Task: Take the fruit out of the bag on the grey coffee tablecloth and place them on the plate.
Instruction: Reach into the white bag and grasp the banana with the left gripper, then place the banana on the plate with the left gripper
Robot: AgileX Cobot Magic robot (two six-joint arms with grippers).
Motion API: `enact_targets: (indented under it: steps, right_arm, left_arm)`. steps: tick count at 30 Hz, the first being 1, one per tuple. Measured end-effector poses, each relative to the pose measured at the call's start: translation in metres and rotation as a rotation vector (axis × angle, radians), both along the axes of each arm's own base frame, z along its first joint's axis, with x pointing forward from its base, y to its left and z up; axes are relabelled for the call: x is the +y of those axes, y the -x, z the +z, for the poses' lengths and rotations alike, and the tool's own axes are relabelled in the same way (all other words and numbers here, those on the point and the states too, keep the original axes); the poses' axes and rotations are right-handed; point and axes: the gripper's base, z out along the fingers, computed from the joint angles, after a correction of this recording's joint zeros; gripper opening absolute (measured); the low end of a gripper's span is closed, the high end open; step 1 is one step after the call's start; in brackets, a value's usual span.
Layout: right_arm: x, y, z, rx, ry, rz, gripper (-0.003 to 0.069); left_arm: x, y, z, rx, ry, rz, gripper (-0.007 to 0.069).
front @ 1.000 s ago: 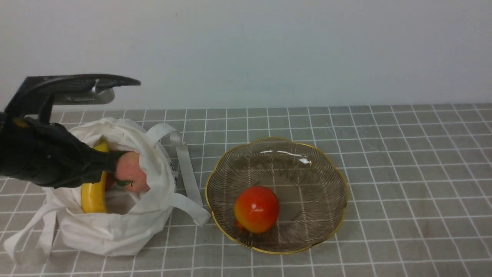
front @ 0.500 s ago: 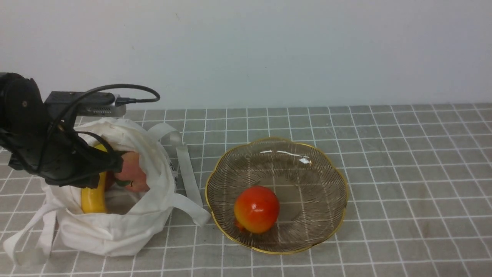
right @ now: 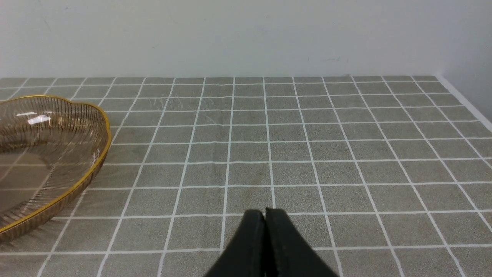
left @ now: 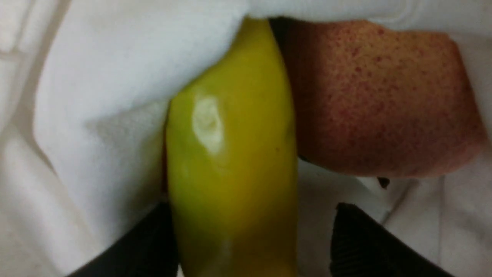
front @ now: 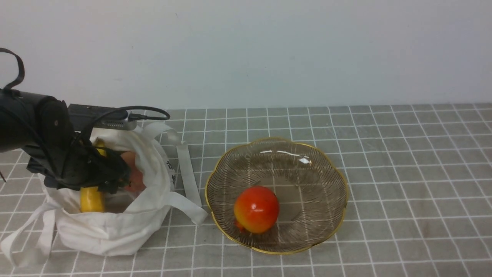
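I should expect the hidden apple to be under the yellow banana (front: 92,199) when I lift it, because a thin red sliver (left: 164,168) shows along the banana's edge.
The white bag (front: 111,231) lies open on the grey coffee tablecloth (front: 403,184) at the left. My left gripper (front: 115,177) reaches down into it. In the left wrist view the jaws are open, with the yellow banana (left: 230,154) between the fingers (left: 365,246); one finger is against it and the other stands apart. The pink peach (left: 376,104) lies beside the banana. Banana (front: 91,198) and peach (front: 135,177) also show in the front view. The red-orange pomegranate (front: 256,209) sits in the plate (front: 326,169). The apple is hidden. My right gripper (right: 264,215) is shut and empty over the cloth.
The bag's strap handles (front: 186,165) trail on the cloth between the bag and the plate, and another strap (front: 23,246) lies at the front left. A pale wall (front: 269,50) stands behind the table. The plate's rim (right: 82,179) shows in the right wrist view.
My left arm has swung down and lowered into the bag, now covering more of the banana and peach. The bag's rim has shifted slightly. The pomegranate and plate have not moved.
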Motion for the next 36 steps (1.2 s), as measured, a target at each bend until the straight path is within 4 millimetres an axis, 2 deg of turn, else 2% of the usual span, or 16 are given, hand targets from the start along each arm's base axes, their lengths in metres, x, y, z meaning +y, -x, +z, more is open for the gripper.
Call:
enact_targets:
  steps: [2, 3, 4, 8, 15, 24, 29, 32, 34, 36]
  right_arm:
    - [0.000, 0.000, 0.000, 0.000, 0.000, 0.000, -0.0018]
    - [0.000, 0.000, 0.000, 0.000, 0.000, 0.000, -0.0018]
    - [0.000, 0.000, 0.000, 0.000, 0.000, 0.000, -0.0018]
    - [0.000, 0.000, 0.000, 0.000, 0.000, 0.000, -0.0018]
    - [0.000, 0.000, 0.000, 0.000, 0.000, 0.000, -0.0018]
    - [0.000, 0.000, 0.000, 0.000, 0.000, 0.000, -0.0018]
    - [0.000, 0.000, 0.000, 0.000, 0.000, 0.000, -0.0018]
    - [0.000, 0.000, 0.000, 0.000, 0.000, 0.000, -0.0018]
    - [0.000, 0.000, 0.000, 0.000, 0.000, 0.000, -0.0018]
    - [0.000, 0.000, 0.000, 0.000, 0.000, 0.000, -0.0018]
  left_arm:
    - [0.000, 0.000, 0.000, 0.002, 0.000, 0.000, 0.0407]
    - [0.000, 0.001, 0.002, 0.002, -0.001, 0.000, 0.0303]
    - [0.000, 0.002, 0.003, 0.005, -0.002, 0.001, 0.0293]
    - [-0.001, 0.006, 0.012, 0.002, -0.003, 0.000, 0.0300]
    - [-0.003, 0.018, 0.053, -0.132, 0.045, 0.017, 0.0300]
    - [-0.003, 0.030, 0.083, -0.241, 0.055, 0.013, 0.0300]
    - [-0.003, 0.042, 0.122, -0.449, 0.082, 0.005, 0.0300]
    - [-0.006, 0.051, 0.149, -0.614, 0.164, 0.026, 0.0300]
    - [-0.012, 0.059, 0.164, -0.683, 0.256, 0.047, 0.0300]
    - [-0.029, 0.070, 0.175, -0.713, 0.347, 0.018, 0.0300]
